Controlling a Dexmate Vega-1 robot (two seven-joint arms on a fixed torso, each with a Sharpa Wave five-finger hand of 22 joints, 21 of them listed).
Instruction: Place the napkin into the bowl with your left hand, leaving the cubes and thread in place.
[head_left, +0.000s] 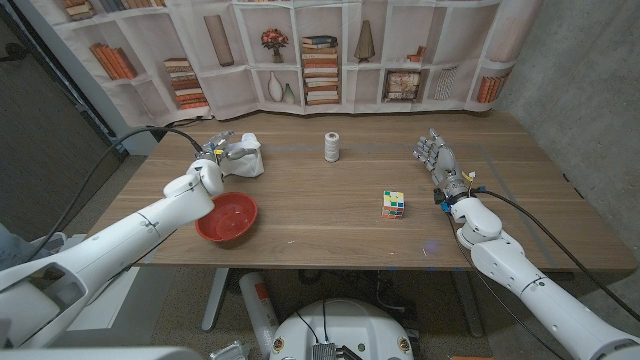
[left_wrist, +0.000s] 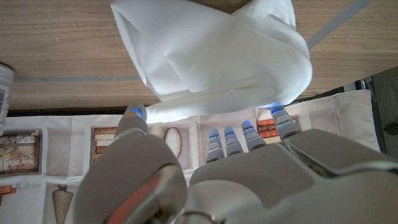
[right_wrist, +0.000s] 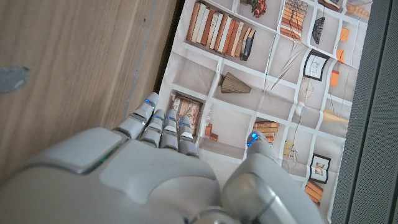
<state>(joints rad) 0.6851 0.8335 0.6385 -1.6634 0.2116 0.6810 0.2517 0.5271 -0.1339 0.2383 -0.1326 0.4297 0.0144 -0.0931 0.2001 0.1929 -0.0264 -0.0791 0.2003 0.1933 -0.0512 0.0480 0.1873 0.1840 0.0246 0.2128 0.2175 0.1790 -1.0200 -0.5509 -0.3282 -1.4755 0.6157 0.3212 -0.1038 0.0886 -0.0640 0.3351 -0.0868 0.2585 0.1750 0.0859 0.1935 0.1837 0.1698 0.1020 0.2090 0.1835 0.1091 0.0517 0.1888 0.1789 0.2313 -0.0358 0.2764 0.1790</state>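
The crumpled white napkin (head_left: 246, 158) is standing up in puffed folds (left_wrist: 214, 53), so its loose end will stick out past the robot's fingers when the robot carries it to the bowl.
A crumpled white napkin (head_left: 246, 159) lies on the wooden table (head_left: 330, 235) at the far left. My left hand (head_left: 222, 148) is right at it, fingers spread, holding nothing. In the left wrist view the fingertips (left_wrist: 135, 113) reach the edge of the napkin (left_wrist: 211, 56) without closing around it. The red bowl (head_left: 226, 217) stands nearer the front edge, under my left forearm. A white thread spool (head_left: 332, 147) stands upright at the far middle. A colour cube (head_left: 394, 204) sits right of centre. My right hand (head_left: 437, 156) waits at the far right, fingers extended and empty.
A printed bookshelf backdrop (head_left: 320, 50) hangs behind the table's far edge. A black cable (head_left: 170, 135) runs to my left wrist. The spool's edge (left_wrist: 4, 87) shows in the left wrist view. My right hand (right_wrist: 168, 168) stays over the right part of the table, short of the far edge.
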